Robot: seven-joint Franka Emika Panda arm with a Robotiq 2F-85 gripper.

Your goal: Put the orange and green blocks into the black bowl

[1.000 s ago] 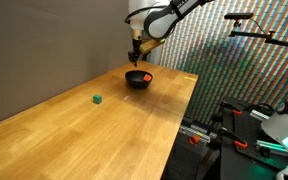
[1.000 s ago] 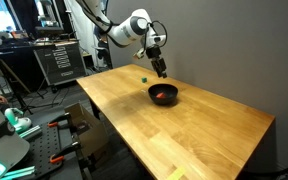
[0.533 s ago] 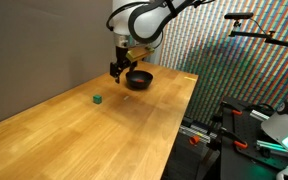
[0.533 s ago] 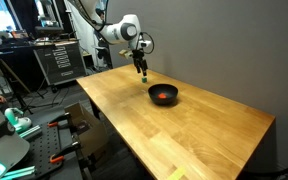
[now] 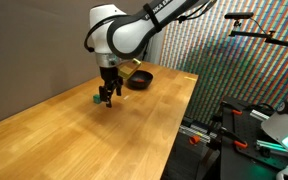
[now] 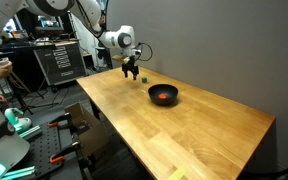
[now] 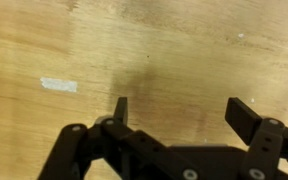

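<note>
The green block is beside my gripper's fingers, which have only empty wood (image 7: 179, 112) between them. Next, I move my gripper toward the grey wall so its fingers are on both sides of the green block before they close.
The green block (image 5: 96, 99) lies on the wooden table near its far-side edge. My gripper (image 5: 108, 98) hangs low over the table just beside it, jaws open and empty. In the wrist view the gripper (image 7: 184, 115) shows two spread fingertips (image 7: 249, 118) over bare wood, and the green block is out of that view. The black bowl (image 6: 163, 95) stands further along the table with the orange block (image 6: 162, 96) inside it. In an exterior view the bowl (image 5: 142, 80) is partly hidden behind my arm.
The wooden table (image 5: 134, 130) has its edge towards a rack of lab equipment (image 5: 254, 130). A tool cabinet (image 6: 59, 62) stands beyond the table's end. A grey wall runs along the far side. A pale mark (image 7: 58, 85) is on the wood.
My gripper has moved from above the black bowl along the table and down to the green block's side. The bowl and the green block have not moved, but the orange block has settled lower in the bowl.
</note>
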